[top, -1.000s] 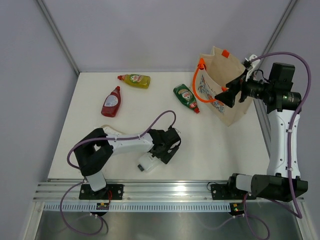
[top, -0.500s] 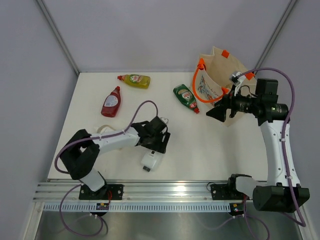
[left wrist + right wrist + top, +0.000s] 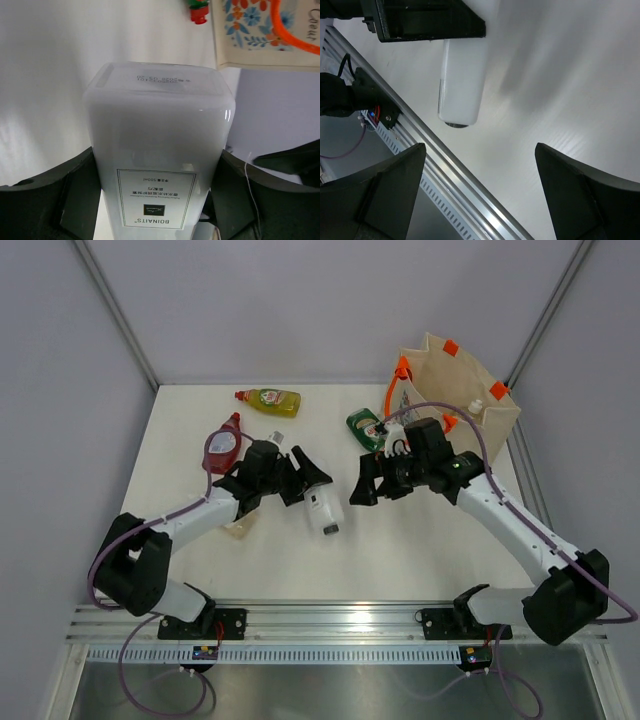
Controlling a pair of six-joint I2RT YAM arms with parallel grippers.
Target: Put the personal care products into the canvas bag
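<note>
The robot's left gripper is holding the flat white bottle a long way from the canvas bag [image 3: 450, 400], so the right gripper should grab the bottle's loose end [image 3: 329, 522] and bring the bottle to the bag.
My left gripper [image 3: 303, 483] is shut on the flat white bottle [image 3: 323, 511], which fills the left wrist view [image 3: 157, 150] between my fingers [image 3: 55, 200]. My right gripper [image 3: 358, 483] is open and empty, just right of that bottle, which shows in the right wrist view [image 3: 462, 82]. The beige canvas bag [image 3: 460, 375] stands at the back right with a white cap [image 3: 477, 406] showing inside. The green bottle [image 3: 363, 425] lies partly behind my right arm. The red bottle [image 3: 221, 446] and yellow bottle [image 3: 271, 399] lie at the back left. A pale amber bottle [image 3: 236, 527] lies under my left arm.
The bag's printed side and orange handle [image 3: 295, 35] show ahead of the left wrist, with the green bottle's red cap [image 3: 198, 12] beside it. The metal rail [image 3: 330, 615] runs along the table's near edge. White walls enclose the table.
My left gripper has carried the white bottle from the near edge up to the middle of the table. My right arm has swung from the bag down and left towards it, its jaws open.
</note>
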